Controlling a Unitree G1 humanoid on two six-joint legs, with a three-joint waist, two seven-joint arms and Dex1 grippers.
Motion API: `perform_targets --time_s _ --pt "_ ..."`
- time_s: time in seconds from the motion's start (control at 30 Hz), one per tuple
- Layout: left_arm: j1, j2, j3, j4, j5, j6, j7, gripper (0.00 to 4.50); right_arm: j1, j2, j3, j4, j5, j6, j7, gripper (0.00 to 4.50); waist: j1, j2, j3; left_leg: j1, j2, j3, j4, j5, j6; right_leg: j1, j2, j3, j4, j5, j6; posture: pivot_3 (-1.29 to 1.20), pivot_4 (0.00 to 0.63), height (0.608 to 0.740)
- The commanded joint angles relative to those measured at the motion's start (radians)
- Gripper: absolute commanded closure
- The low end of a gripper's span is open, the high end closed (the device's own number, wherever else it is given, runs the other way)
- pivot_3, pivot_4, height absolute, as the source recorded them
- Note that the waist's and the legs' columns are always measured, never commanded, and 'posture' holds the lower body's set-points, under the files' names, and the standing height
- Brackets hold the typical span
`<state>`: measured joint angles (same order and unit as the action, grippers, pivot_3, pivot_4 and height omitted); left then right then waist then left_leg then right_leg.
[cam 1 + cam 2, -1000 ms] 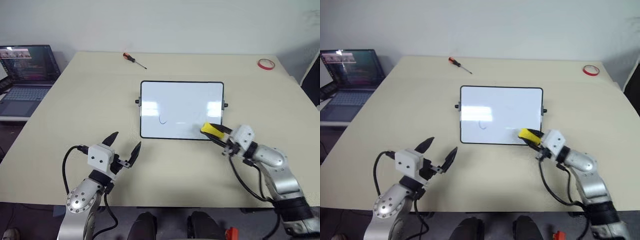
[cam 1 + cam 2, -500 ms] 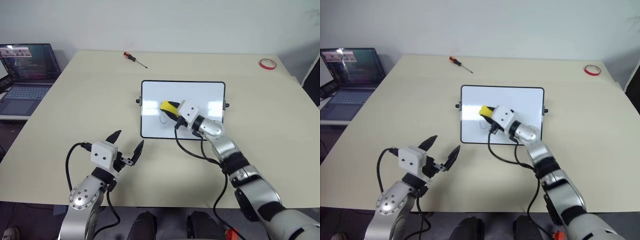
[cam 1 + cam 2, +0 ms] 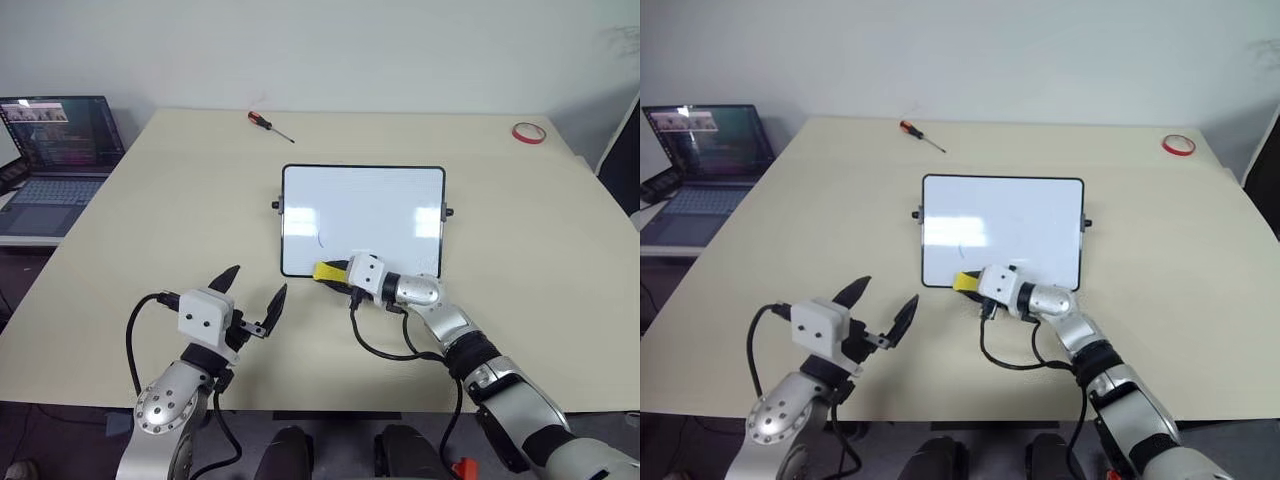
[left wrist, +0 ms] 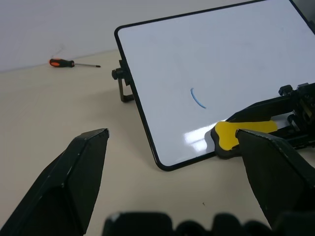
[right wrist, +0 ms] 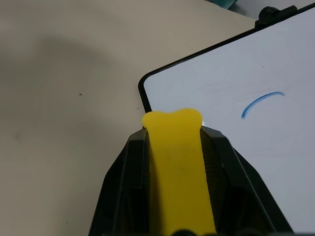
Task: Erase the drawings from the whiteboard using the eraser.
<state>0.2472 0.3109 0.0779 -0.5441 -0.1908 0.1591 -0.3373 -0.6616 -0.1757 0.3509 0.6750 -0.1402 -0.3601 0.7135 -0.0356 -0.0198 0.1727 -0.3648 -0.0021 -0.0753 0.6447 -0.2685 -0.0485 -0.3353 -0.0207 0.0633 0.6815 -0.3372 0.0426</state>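
Note:
I should wipe back over the blue curve with the eraser in my right gripper, because the eraser is at the whiteboard's near edge (image 3: 318, 275) and the blue curve (image 3: 320, 240) is beyond it.
The whiteboard (image 3: 362, 210) stands tilted at the table's middle, propped on a black stand, with small black knobs at its sides. One short blue curve of the drawings (image 3: 319, 238) shows on its near-left part, also seen from the wrists as a blue arc (image 4: 198, 98) (image 5: 262, 103). My right gripper (image 3: 336, 272) is shut on the yellow eraser (image 3: 325, 271), whose tip sits at the board's near-left corner, just below the curve. The eraser (image 5: 177, 157) fills the gap between the black fingers. My left gripper (image 3: 256, 282) hangs open over the table, nearer than the board and apart from it.
A laptop (image 3: 55, 150) stands open off the table's far left. A red-handled screwdriver (image 3: 268, 122) lies at the far edge, and a red tape ring (image 3: 529, 132) at the far right corner. A black cable (image 3: 375, 345) loops from my right wrist.
My right gripper carried the eraser from the board's near-right corner leftward across the board, then down to its near-left corner. The blue mark looks shorter. The left gripper stayed put.

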Motion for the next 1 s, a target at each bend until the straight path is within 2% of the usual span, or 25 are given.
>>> perform_targets --time_s 0.03,0.23,0.33,0.5,0.67,0.73,0.9,1.0 --pt "-0.018 0.005 0.011 -0.038 -0.003 0.006 0.006 0.0 -0.068 -0.008 -0.053 0.072 -0.033 0.037 -0.129 3.38 0.0 0.0 0.0 0.0 0.0 0.0 0.0 0.0 0.0 0.0 0.0 0.0 0.0 0.0 0.0 0.0 0.15 0.74" --pt "-0.031 -0.001 -0.003 -0.015 0.001 -0.003 -0.002 0.0 -0.193 0.019 -0.095 0.176 -0.078 -0.024 -0.403 3.38 0.003 0.0 0.001 0.0 -0.001 -0.001 0.001 0.001 -0.001 -0.001 0.0 0.0 0.0 0.001 -0.001 0.0 0.15 0.74" --pt "-0.031 0.0 0.0 -0.002 -0.002 -0.013 -0.008 0.0 -0.207 0.011 -0.086 0.204 -0.105 -0.037 -0.448 3.38 0.003 0.0 0.001 0.0 -0.001 -0.001 0.0 0.001 -0.001 -0.002 0.0 0.0 0.0 0.001 -0.001 0.0 0.15 0.74" --pt "-0.029 -0.004 -0.004 0.014 0.0 -0.029 -0.012 0.0 -0.155 0.003 -0.061 0.17 -0.095 -0.055 -0.366 3.38 0.003 0.0 0.001 -0.001 -0.001 -0.001 -0.001 0.001 -0.001 -0.001 0.0 0.0 -0.001 0.001 -0.001 0.0 0.15 0.74" --pt "-0.035 -0.012 -0.016 0.017 0.005 -0.035 -0.005 0.0 -0.075 0.019 0.025 0.064 -0.085 -0.059 -0.152 3.38 -0.002 0.0 0.001 -0.001 0.0 0.0 -0.001 0.001 -0.001 -0.001 0.0 0.0 -0.001 0.001 -0.001 0.0 0.15 0.74" --pt "-0.046 -0.013 -0.018 0.014 0.006 -0.03 0.001 0.0 -0.07 0.029 0.041 0.043 -0.092 -0.037 -0.123 3.38 -0.006 0.0 0.001 -0.001 0.0 0.0 -0.002 0.001 -0.001 -0.001 0.0 0.0 -0.001 0.001 -0.001 0.0 0.15 0.74" --pt "-0.044 -0.015 -0.021 0.001 0.009 -0.023 0.011 0.0 -0.108 0.041 0.038 0.069 -0.107 -0.027 -0.138 3.38 -0.016 0.001 0.001 -0.001 0.0 0.0 -0.002 0.001 -0.001 -0.001 0.0 0.001 -0.001 0.001 -0.001 0.0 0.15 0.74" --pt "-0.031 -0.016 -0.021 -0.002 0.009 -0.026 0.01 0.0 -0.192 0.054 -0.011 0.152 -0.129 -0.002 -0.283 3.38 -0.021 0.001 0.003 -0.001 0.0 0.0 -0.002 0.001 -0.001 -0.002 0.0 0.001 0.0 0.001 -0.001 0.0 0.15 0.74"
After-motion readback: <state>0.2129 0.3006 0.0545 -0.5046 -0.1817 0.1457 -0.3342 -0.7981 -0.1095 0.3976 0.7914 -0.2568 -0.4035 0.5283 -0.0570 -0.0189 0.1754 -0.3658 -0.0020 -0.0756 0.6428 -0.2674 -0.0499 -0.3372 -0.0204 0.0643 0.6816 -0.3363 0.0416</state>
